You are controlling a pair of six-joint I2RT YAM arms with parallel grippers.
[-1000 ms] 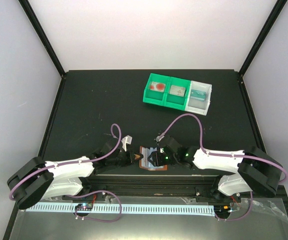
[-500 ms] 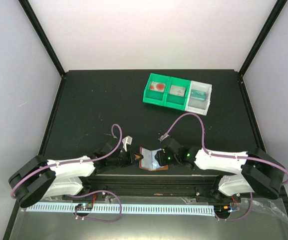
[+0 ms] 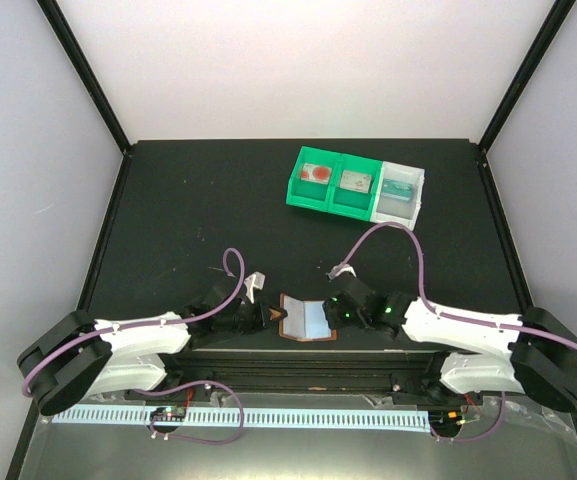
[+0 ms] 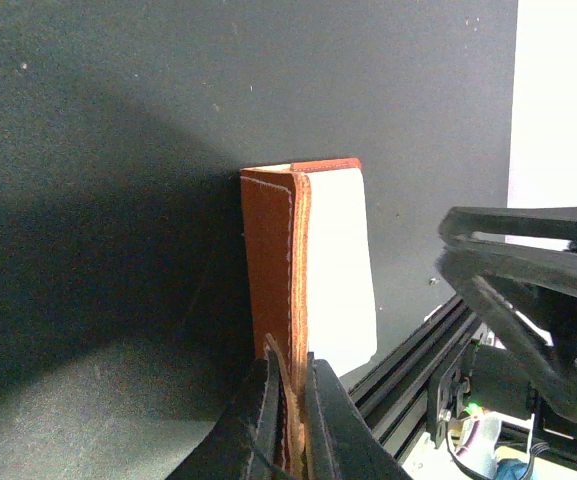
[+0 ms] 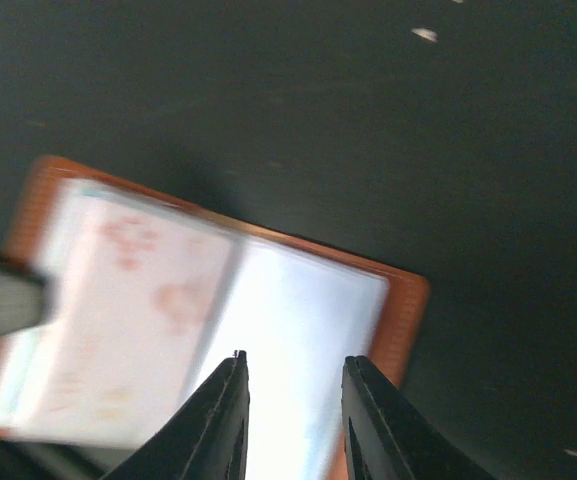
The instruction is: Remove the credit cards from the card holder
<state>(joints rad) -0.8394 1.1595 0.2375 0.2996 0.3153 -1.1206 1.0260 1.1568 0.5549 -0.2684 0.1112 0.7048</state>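
My right gripper should hold the card holder open before my left gripper moves to the pinkish-white card (image 3: 294, 318), because my left gripper is closed on the card holder's reddish-brown rim (image 4: 295, 290).
The card holder (image 3: 306, 318) lies spread open on the black table between the two arms, its reddish-brown rim (image 5: 408, 310) showing. Inside it are plastic sleeve pages: a pinkish-white one (image 5: 118, 310) on the left half and a pale blue one (image 5: 298, 300) on the right half. My left gripper (image 4: 290, 375) is shut on the card holder's left edge (image 4: 268, 250); in the top view it sits at that side (image 3: 268, 314). Just above the pale blue page, at the holder's right side, hovers my right gripper (image 5: 293, 362), also seen from above (image 3: 336, 312). Its jaws stand a little apart with nothing between them.
A row of two green bins (image 3: 333, 182) and a white bin (image 3: 400, 195), each with something inside, stands at the back right. The black rail (image 4: 418, 360) at the table's near edge runs right beside the holder. A small white piece (image 3: 257, 283) is part of the left gripper's mount.
My right gripper has drawn back to the right off the holder's middle, its jaws narrowing, and the pale blue page now shows uncovered. The left gripper has kept its grip.
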